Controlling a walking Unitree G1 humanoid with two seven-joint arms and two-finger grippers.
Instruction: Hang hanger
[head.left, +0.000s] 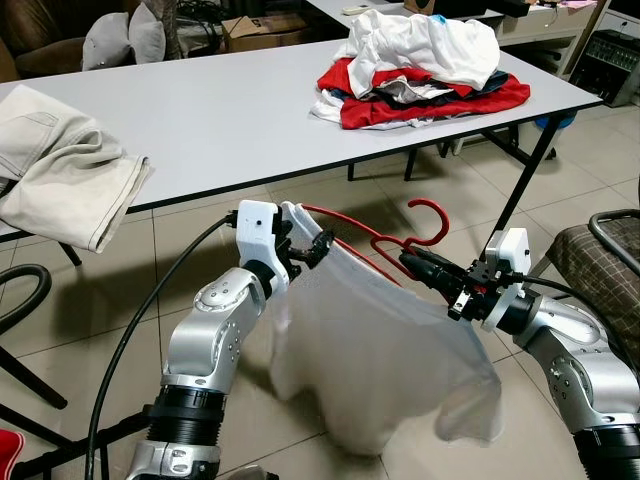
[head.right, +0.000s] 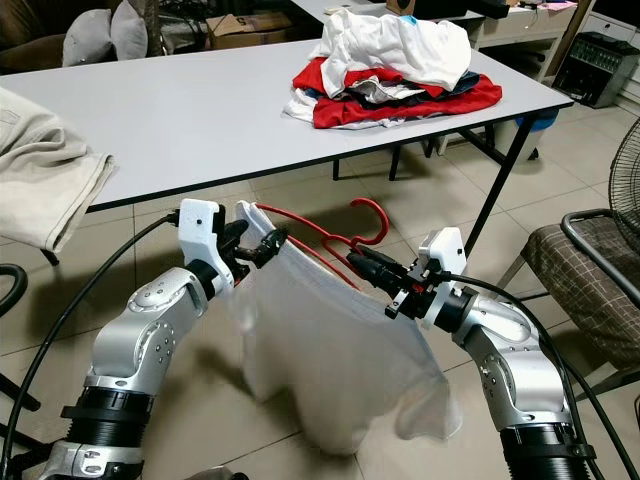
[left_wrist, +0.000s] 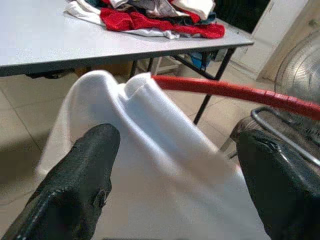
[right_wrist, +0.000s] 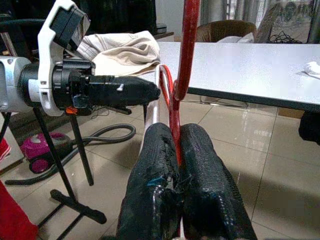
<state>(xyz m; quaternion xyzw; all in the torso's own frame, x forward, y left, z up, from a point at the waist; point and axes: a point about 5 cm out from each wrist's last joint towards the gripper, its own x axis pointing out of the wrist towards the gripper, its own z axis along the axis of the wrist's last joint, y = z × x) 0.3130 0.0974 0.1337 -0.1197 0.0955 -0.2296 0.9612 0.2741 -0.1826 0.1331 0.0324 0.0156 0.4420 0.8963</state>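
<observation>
The red hanger's end (head.left: 306, 208) goes inside the cloth, so the white garment (head.left: 380, 350) will stay on and swing loosely below when the robot carries the hanger.
A red hanger (head.left: 430, 215) carries a white garment (head.left: 370, 350) and hangs in the air between my two arms, in front of the table. My right gripper (head.left: 410, 262) is shut on the hanger's neck just below the hook; the right wrist view shows the red wire (right_wrist: 187, 60) pinched between both fingers. My left gripper (head.left: 318, 245) is at the hanger's left shoulder. In the left wrist view its fingers (left_wrist: 85, 170) stand wide apart, with the cloth-covered hanger end (left_wrist: 135, 95) between them.
The white table (head.left: 230, 110) stands just ahead, with a red and white clothes pile (head.left: 420, 65) at its right and a beige garment (head.left: 60, 170) over its left edge. A table leg (head.left: 520, 190) and a chair (head.left: 600, 260) are on the right.
</observation>
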